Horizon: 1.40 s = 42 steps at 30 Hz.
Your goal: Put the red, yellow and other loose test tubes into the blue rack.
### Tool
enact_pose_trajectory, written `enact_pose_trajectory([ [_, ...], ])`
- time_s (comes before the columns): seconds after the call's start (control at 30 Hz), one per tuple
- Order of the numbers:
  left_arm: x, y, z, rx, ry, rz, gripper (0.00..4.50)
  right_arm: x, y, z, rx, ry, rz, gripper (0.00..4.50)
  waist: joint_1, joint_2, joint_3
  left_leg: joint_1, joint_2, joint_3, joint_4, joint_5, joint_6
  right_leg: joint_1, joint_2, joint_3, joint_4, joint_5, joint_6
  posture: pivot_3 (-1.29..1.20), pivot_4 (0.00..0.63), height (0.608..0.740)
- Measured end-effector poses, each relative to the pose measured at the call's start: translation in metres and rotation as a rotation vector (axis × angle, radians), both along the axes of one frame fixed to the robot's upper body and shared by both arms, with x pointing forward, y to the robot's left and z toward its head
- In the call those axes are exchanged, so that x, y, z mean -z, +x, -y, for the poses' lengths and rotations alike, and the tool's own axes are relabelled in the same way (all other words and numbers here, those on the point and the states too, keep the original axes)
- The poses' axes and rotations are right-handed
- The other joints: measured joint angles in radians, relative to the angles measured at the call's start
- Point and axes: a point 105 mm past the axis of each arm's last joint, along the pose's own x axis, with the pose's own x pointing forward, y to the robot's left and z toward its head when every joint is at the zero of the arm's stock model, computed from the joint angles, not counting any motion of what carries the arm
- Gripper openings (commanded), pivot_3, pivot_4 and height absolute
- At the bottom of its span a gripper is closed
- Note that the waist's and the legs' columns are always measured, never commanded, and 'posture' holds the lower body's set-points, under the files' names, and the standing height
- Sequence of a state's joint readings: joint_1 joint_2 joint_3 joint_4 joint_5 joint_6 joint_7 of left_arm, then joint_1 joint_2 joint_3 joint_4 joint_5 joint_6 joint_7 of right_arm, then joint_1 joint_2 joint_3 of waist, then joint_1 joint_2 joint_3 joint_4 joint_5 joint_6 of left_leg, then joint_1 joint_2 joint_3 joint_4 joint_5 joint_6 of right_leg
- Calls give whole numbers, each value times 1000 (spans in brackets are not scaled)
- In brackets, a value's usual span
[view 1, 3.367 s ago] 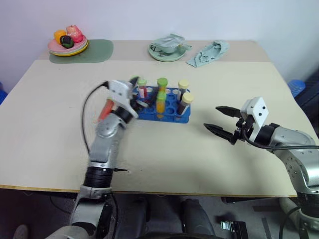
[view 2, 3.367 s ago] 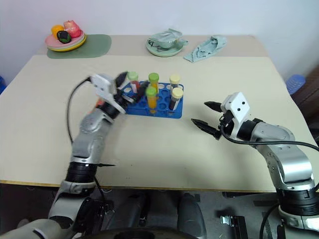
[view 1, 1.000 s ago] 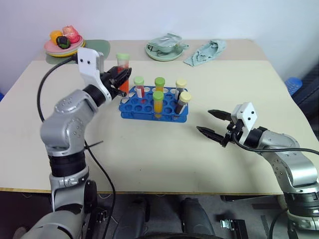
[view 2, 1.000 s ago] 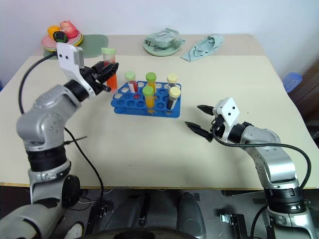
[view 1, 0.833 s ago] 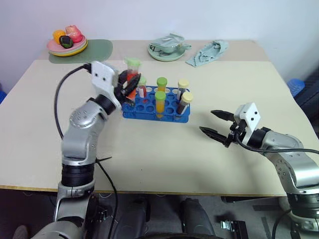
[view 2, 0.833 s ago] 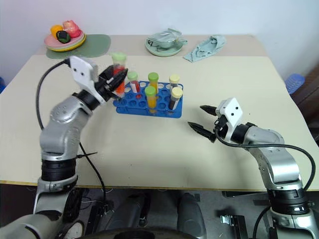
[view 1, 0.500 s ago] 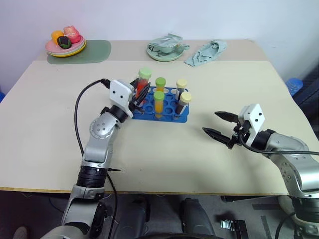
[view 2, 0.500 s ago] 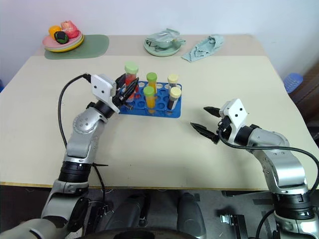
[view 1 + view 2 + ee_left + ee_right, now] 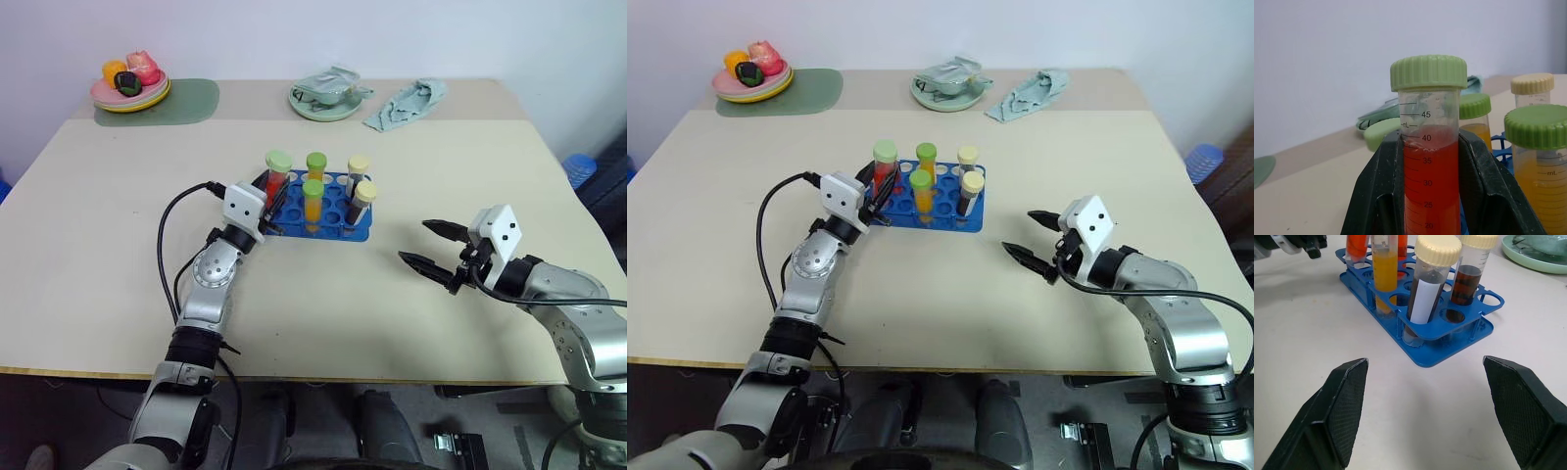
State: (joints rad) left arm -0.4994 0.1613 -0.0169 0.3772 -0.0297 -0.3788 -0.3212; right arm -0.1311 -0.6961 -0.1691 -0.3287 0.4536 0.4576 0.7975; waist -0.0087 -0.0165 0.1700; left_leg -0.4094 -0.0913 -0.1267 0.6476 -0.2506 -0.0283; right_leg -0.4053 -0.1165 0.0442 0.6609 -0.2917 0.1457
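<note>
The red test tube hangs upright over the blue rack, clear of the yellow tubes. My left gripper should keep lowering the red tube until its hole holds it, and then let go.
The blue rack stands mid-table. My left gripper is shut on a red test tube with a green cap, held upright at the rack's left end. The fingers hide its lower part, so how deep it sits cannot be told. Two yellow-orange tubes with green caps and two dark brown tubes with cream caps stand in the rack. To the right of the rack my right gripper hangs open above the table, holding nothing and facing the rack.
A plate of toy fruit on a green mat sits at the back left. At the back centre are a pale green dish and a crumpled cloth. Bare tabletop lies in front of the rack.
My left arm swung down and to the right, carrying the red tube from above the table left of the rack to the rack's left end. The right arm moved slightly to the right, away from the rack.
</note>
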Motion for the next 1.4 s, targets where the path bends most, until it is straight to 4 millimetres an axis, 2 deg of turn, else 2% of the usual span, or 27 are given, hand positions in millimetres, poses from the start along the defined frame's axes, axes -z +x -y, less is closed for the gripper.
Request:
enact_pose_trajectory([
  [0.4, 8, 0, 9, 27, -27, 17, 872, -5, 2, -2, -8, -1, 17, 3848, 1, 1, -1, 0, 0, 0, 0, 0, 0, 1, 0, 0, 0, 0, 0, 0, 150, 740],
  [0.6, 21, -1, 2, 28, -68, -21, 872, -8, 3, -3, -11, -1, 28, 3848, 0, 1, -1, 1, 0, 0, 0, 0, 0, 1, 0, 0, 0, 0, 0, 0, 150, 740],
  [0.87, 30, -4, -3, 21, -106, -15, 872, -11, 5, -5, -20, -1, 37, 3848, -2, 1, -1, 1, 0, 0, 0, 0, 0, 1, 0, 0, 0, 0, 0, 0, 150, 740],
  [0.9, 31, -5, -2, 32, -111, -19, 1892, -11, 5, -4, -20, -1, 36, 3848, -2, 1, -1, 1, 0, 0, 0, 0, 0, 1, 0, 0, 0, 0, 0, 0, 150, 740],
  [1.07, 48, -10, -2, 47, -119, -78, 4342, -8, 6, -3, -20, -4, 27, 3848, -1, 1, -1, 1, 0, 0, 0, 0, 0, 1, 0, 0, 0, 0, 0, 0, 150, 740],
  [1.27, 33, -16, -6, 44, -115, -73, 4342, -6, 9, -1, -27, -9, 24, 3848, -3, 1, -1, 1, 0, 0, 0, 0, 0, 0, 0, 0, 0, 0, 0, 0, 150, 740],
  [1.4, 41, -28, -22, 58, -89, -196, 4342, 0, 9, 3, -20, -9, 13, 3848, -6, 1, -1, 1, 1, 0, -1, 0, 0, 0, 1, 0, 0, 0, 0, 0, 150, 740],
])
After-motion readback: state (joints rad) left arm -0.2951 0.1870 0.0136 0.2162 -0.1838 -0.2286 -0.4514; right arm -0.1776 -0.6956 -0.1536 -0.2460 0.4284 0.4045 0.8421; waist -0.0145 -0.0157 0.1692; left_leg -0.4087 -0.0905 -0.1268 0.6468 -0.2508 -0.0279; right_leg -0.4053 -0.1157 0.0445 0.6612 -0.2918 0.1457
